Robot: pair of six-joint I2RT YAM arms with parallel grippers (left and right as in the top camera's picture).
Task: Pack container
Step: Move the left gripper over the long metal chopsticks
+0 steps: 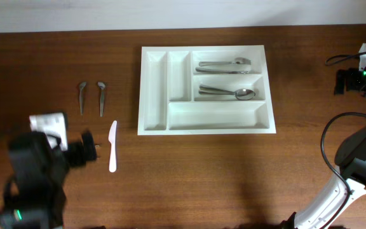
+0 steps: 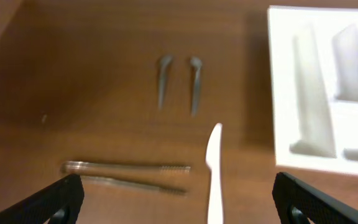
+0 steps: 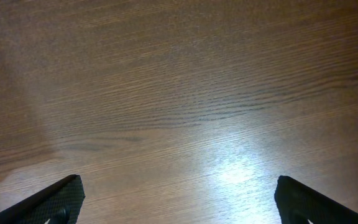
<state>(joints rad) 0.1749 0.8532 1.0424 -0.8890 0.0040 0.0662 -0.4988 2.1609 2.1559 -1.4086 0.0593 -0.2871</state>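
The thin sticks (image 2: 129, 167) lie along the line on which the left gripper closes, so the robot should lower and turn the left gripper until its fingers are on either side of the sticks (image 2: 128, 183).
The container (image 1: 154, 89) is a white five-compartment cutlery tray at the table's centre back. Its top right compartment holds metal forks (image 1: 224, 65), and the one below (image 1: 229, 93) holds metal spoons. The tray's left end shows in the left wrist view (image 2: 303, 93). Two short grey metal pieces (image 1: 82, 95) (image 1: 101, 97) lie left of it, and a white plastic knife (image 1: 112, 146) lies nearer the front. My left gripper (image 2: 179, 211) is open and empty, high over the knife (image 2: 213, 171) and two thin metal chopsticks (image 2: 126, 168). My right gripper (image 3: 179, 211) is open and empty over bare wood.
The left arm (image 1: 33, 172) fills the front left corner. The right arm (image 1: 361, 159) and its cable stand at the right edge. The table is dark wood, with a pale wall along the back edge.
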